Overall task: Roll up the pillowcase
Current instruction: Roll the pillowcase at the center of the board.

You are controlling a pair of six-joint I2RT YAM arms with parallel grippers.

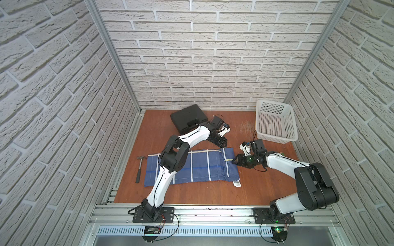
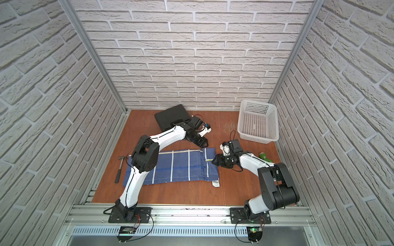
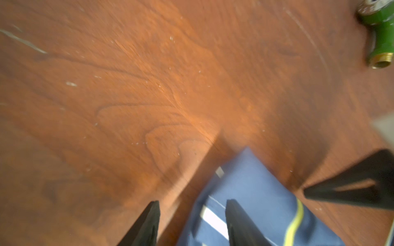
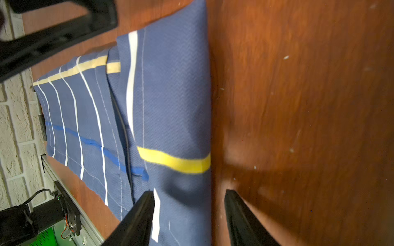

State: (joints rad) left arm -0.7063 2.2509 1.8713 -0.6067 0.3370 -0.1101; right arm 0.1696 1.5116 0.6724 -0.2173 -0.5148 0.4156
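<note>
My left gripper is hovering at the pillowcase's far corner (image 1: 232, 148). So my right gripper should grip the folded edge (image 1: 230, 160) by the yellow stripe and roll it over.
The pillowcase (image 1: 198, 168) lies flat on the wooden table (image 1: 213, 193), blue with white lines; both top views show it (image 2: 181, 168). Its white label (image 1: 236, 183) sticks out at the near right corner. My left gripper (image 1: 222, 146) hovers open over the far right corner (image 3: 251, 183), one finger over fabric and one over wood (image 3: 191, 204). My right gripper (image 1: 233, 160) is open at the right edge beside the yellow stripe (image 4: 174, 163). It straddles that edge (image 4: 189, 193), gripping nothing. My left arm hides part of the cloth's left half.
A hammer (image 1: 139, 168) lies just left of the cloth. A black case (image 1: 188, 119) sits at the back, behind my left wrist. A white basket (image 1: 275, 121) stands at the back right. A green fitting (image 2: 264, 157) lies behind my right forearm.
</note>
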